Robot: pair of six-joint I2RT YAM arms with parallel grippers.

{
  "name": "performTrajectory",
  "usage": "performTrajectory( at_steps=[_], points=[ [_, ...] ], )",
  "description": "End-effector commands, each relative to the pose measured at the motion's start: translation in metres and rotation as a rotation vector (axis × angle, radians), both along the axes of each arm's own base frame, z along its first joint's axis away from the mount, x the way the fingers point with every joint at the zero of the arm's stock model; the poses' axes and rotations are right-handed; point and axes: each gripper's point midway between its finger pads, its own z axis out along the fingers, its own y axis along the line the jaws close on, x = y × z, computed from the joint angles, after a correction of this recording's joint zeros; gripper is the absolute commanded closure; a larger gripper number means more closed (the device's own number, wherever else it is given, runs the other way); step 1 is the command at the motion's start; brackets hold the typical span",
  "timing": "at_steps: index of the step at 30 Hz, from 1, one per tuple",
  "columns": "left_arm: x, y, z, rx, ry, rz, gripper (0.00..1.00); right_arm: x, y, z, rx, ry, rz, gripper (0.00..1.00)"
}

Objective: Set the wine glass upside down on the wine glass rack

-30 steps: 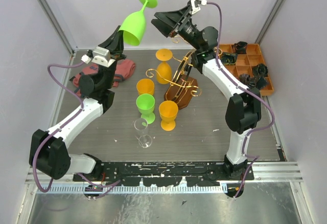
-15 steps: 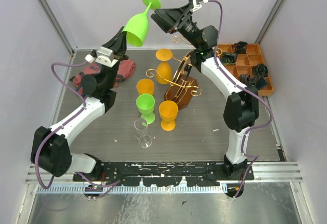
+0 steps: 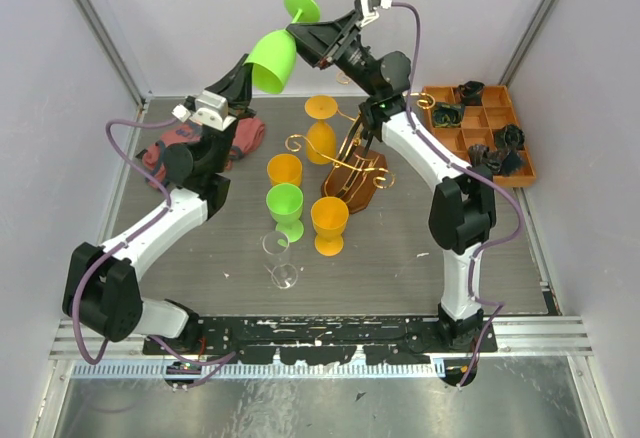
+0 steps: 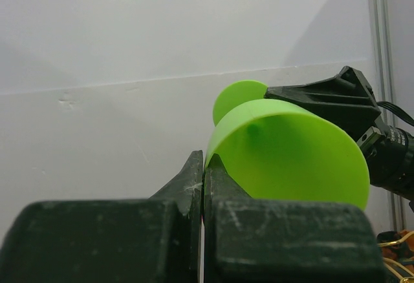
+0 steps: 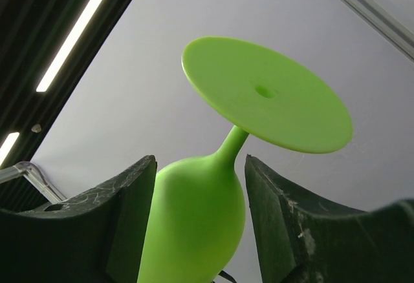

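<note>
The lime-green glass's rim (image 4: 217,142) is in my left gripper, far from the rack's loose end, so my right gripper should take hold near the stem (image 3: 298,16) before my left gripper opens.
A lime-green wine glass (image 3: 271,58) is held high above the back of the table, tilted with its foot (image 3: 300,6) uppermost. My left gripper (image 3: 246,73) is shut on the bowl's rim, as the left wrist view (image 4: 204,161) shows, with the bowl (image 4: 284,150) just beyond. My right gripper (image 3: 305,43) is open, its fingers (image 5: 132,196) on either side of the glass (image 5: 194,225) near the stem, not touching it. The gold wire wine glass rack (image 3: 352,153) stands below on its dark wooden base (image 3: 357,186), with an orange glass (image 3: 321,130) hanging upside down on it.
On the table stand two orange glasses (image 3: 285,170) (image 3: 329,223), a green glass (image 3: 285,206) and a clear glass (image 3: 281,259). A red cloth (image 3: 240,140) lies at the back left. An orange compartment tray (image 3: 487,133) with dark items sits at the back right.
My left arm has carried the green glass slightly down and to the right. My right gripper has moved left, so its open fingers now flank the glass.
</note>
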Motion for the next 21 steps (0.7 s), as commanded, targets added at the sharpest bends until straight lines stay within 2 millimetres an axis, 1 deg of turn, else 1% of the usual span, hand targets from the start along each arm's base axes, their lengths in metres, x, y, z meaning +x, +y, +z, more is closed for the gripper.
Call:
performTrajectory(
  at_steps=[1,4,8,15,17,19,20,21],
  points=[
    [-0.0103,0.0031,0.0178,-0.019,-0.069,0.007,1.00,-0.0140,-0.0069,0.0335,0.051,-0.108,-0.026,0.40],
    [-0.0095,0.0023,0.0168,-0.016,-0.068,0.005,1.00,-0.0135,-0.0067,0.0339,0.052,-0.111,-0.030,0.46],
    [-0.0088,0.0008,0.0147,-0.013,-0.064,-0.001,1.00,-0.0121,-0.0056,0.0338,0.052,-0.113,-0.028,0.57],
    [-0.0115,-0.0043,0.0131,-0.002,-0.066,-0.031,0.95,-0.0118,-0.0058,0.0351,0.059,-0.126,-0.031,0.73],
    [-0.0129,-0.0050,0.0124,0.005,-0.067,-0.036,0.92,-0.0112,-0.0064,0.0349,0.060,-0.130,-0.034,0.79],
    [-0.0134,-0.0057,0.0106,0.008,-0.065,-0.039,0.88,-0.0123,-0.0065,0.0356,0.063,-0.136,-0.034,0.83],
    [-0.0136,-0.0050,0.0097,0.010,-0.064,-0.036,0.84,-0.0124,-0.0068,0.0354,0.062,-0.137,-0.034,0.84],
    [-0.0145,-0.0044,0.0098,0.011,-0.065,-0.034,0.76,-0.0115,-0.0067,0.0341,0.060,-0.135,-0.034,0.86]
  ],
)
